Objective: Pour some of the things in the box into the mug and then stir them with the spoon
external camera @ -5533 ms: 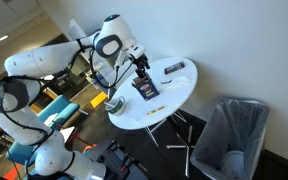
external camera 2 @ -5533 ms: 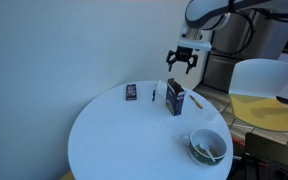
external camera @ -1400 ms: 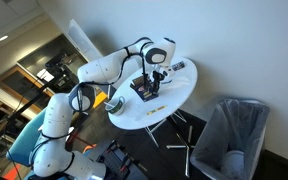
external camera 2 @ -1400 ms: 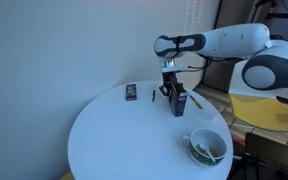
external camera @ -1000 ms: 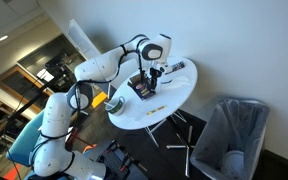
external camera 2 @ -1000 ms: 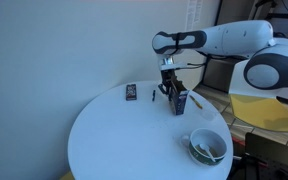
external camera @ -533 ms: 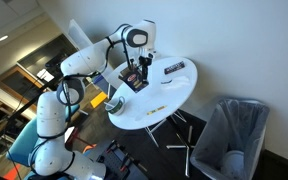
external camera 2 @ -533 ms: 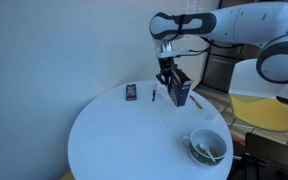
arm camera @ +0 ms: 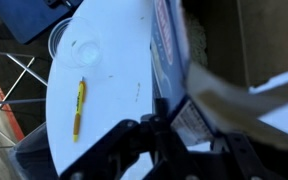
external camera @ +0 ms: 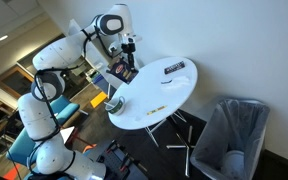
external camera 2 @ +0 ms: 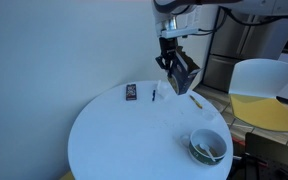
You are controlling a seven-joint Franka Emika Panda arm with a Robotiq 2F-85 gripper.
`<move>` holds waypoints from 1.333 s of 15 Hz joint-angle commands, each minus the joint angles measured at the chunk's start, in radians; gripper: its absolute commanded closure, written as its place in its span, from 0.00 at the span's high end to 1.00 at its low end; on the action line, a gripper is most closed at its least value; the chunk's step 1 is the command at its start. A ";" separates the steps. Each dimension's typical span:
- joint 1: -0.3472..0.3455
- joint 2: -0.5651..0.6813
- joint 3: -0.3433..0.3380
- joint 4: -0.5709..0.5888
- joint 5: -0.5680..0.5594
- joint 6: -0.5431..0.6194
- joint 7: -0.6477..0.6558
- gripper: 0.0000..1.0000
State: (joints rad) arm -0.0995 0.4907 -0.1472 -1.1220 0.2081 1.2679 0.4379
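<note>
The dark box is up too high and past the mug for pouring, so the robot's gripper needs to move the box back and lower it close over the mug before it tips the box.
My gripper is shut on the dark box and holds it tilted, well above the white round table. In an exterior view the gripper and box hang over the table's left rim, above and beyond the mug. The greyish mug stands near the table edge with a pale utensil in it, apparently the spoon. The wrist view shows the box close up between my fingers, an open flap, and a clear plastic cup far below.
A flat dark item with white lettering lies at the table's far side. A small dark item and a yellow stick lie on the table; that yellow stick also shows below the wrist. A bin and a chair stand nearby.
The gripper has lifted the box off the table, carried it upward and toward the mug's side, and tipped it over. Mug and other items have not moved.
</note>
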 commanded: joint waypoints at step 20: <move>0.035 -0.507 0.058 -0.916 -0.123 0.549 0.018 0.36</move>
State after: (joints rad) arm -0.0556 -0.0170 -0.0983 -2.0400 0.0846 1.8184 0.4569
